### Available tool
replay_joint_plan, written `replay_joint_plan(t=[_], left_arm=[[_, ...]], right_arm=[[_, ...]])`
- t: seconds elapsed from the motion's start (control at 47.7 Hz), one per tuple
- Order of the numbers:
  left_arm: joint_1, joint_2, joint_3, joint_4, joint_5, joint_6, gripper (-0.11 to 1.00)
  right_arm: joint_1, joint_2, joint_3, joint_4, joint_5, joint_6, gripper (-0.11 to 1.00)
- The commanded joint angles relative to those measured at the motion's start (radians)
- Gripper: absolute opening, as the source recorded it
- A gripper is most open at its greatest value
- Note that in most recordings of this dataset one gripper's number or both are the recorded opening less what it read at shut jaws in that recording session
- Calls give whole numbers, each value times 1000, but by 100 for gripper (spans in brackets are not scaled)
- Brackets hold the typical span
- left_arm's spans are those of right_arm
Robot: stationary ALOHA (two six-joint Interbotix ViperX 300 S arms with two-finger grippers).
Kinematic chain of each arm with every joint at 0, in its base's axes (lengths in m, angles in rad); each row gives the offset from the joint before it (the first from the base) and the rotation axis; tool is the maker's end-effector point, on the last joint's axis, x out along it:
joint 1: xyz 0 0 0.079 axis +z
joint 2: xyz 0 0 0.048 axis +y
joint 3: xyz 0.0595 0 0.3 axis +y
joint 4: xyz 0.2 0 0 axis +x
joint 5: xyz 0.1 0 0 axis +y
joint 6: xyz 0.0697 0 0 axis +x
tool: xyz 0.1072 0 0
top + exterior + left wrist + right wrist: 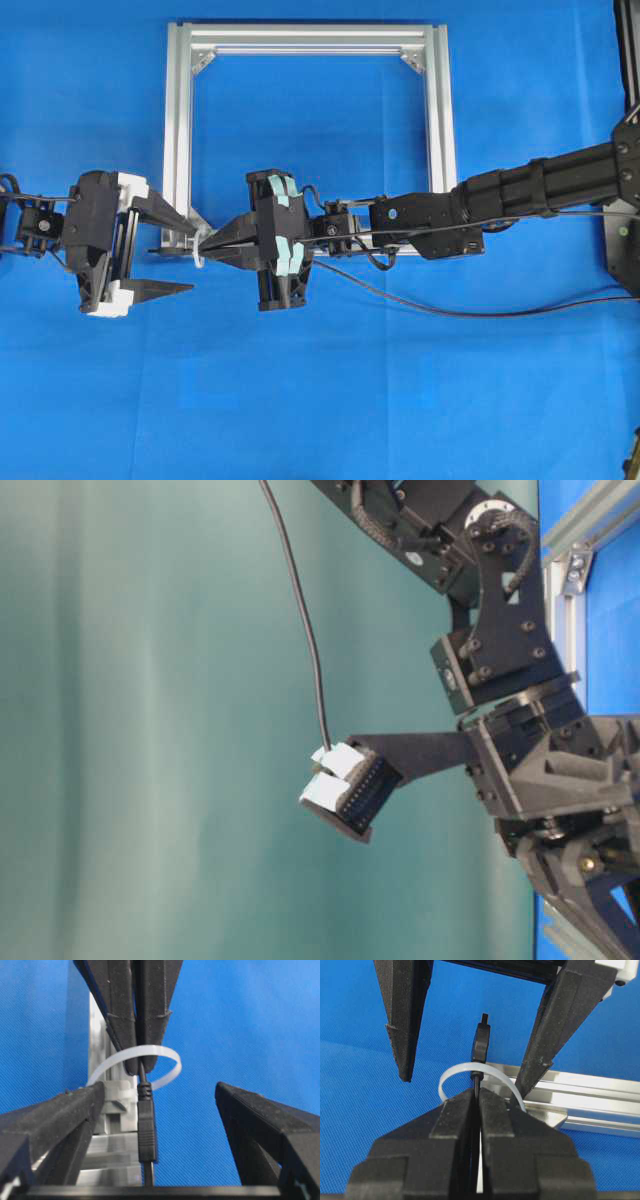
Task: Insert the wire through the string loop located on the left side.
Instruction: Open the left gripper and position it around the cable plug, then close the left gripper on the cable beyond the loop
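Note:
My right gripper has the wire lying in a loose curve point(450, 313) behind it, so the wire's slack will run through the string loop when I pull the plug point(146, 1130).
The wire point(450, 308) trails right across the blue table. My right gripper point(479, 1094) is shut on it just behind the plug point(481, 1042). The whitish string loop point(167, 1057) hangs at the near left corner of the aluminium frame point(180, 120). The right gripper's point(142, 1067) tips poke into the string loop point(451, 1074), and the plug point(146, 1130) sticks out on its far side. My left gripper point(160, 1091) is open, its fingers point(60, 1125) either side of the plug without touching it. From overhead, the left gripper point(190, 258) faces the right gripper point(207, 250) at the string loop point(200, 260).
The square frame lies flat on the table with triangular corner brackets point(412, 62) at its far corners. My right arm point(520, 195) reaches across the frame's right rail. Blue table surface lies open in front of both grippers.

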Motion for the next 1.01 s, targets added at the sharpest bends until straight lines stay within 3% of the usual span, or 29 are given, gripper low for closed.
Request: replay_joint_plan(t=[0.0,0.482,0.545,0.776,0.985], left_arm=[[3,-9,-6,3,-9,2,88],[11,-9,-8,3,0,3,84],[15,-11,-6,3,11,3,74],[66,-8,-23,3,23,3,8],[78,-5,-35,3,78,3,5]], right_arm=[[-2,-20,-14,2,-5,2,0],[-2,-20,-14,2,-5,2,0],[-2,-20,-14,2,-5,0,0],[0,-20,-14,-3,-3,0,0],[0,-20,-14,-3,8,0,0]])
